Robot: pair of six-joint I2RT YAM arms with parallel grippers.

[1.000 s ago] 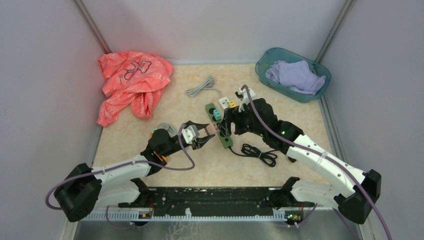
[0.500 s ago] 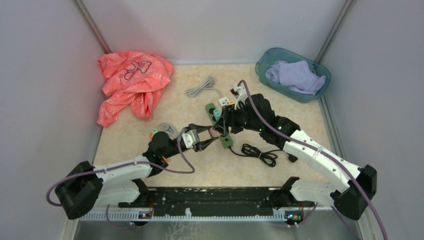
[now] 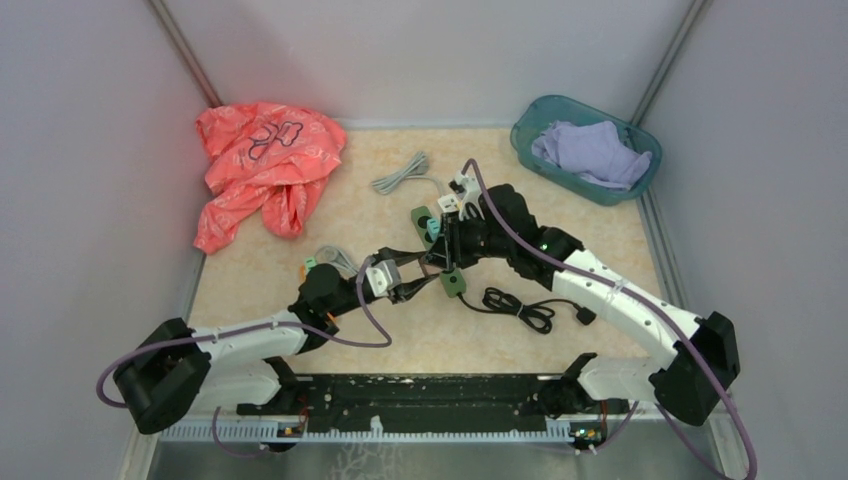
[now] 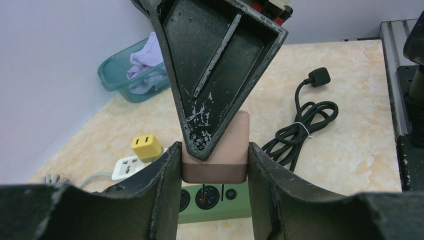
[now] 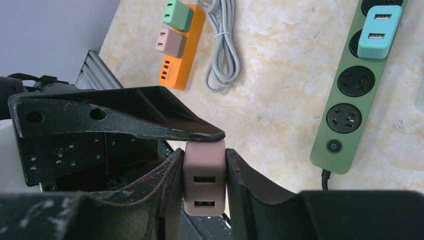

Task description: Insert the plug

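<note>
I should let go of the pink-brown plug (image 5: 204, 191) with my left gripper and clamp the green power strip beside its end socket (image 5: 344, 118), because both grippers hold the plug over the power strip, which is unheld.
A pink-brown plug (image 4: 214, 160) with two USB ports (image 5: 204, 186) hangs over the green power strip (image 4: 215, 202), prongs pointing down near a round socket. My left gripper (image 4: 214, 167) is shut on its two sides. My right gripper (image 5: 204, 180) is shut on the other pair of faces, and one of its fingers (image 4: 220, 65) lies across the plug's top. In the top view the two grippers meet at the plug (image 3: 432, 263), beside the near end of the green power strip (image 3: 452, 282).
A teal plug (image 5: 378, 25) sits in the green strip. A white strip (image 4: 131, 166) carries a yellow plug (image 4: 146, 146). An orange strip (image 5: 180, 60), grey cable (image 5: 222, 55), black cable (image 3: 520, 305), pink cloth (image 3: 265, 165) and a teal basin (image 3: 585, 145) lie around.
My right gripper has swung left to the left gripper and closed on the plug. The left gripper kept its hold and shifted slightly.
</note>
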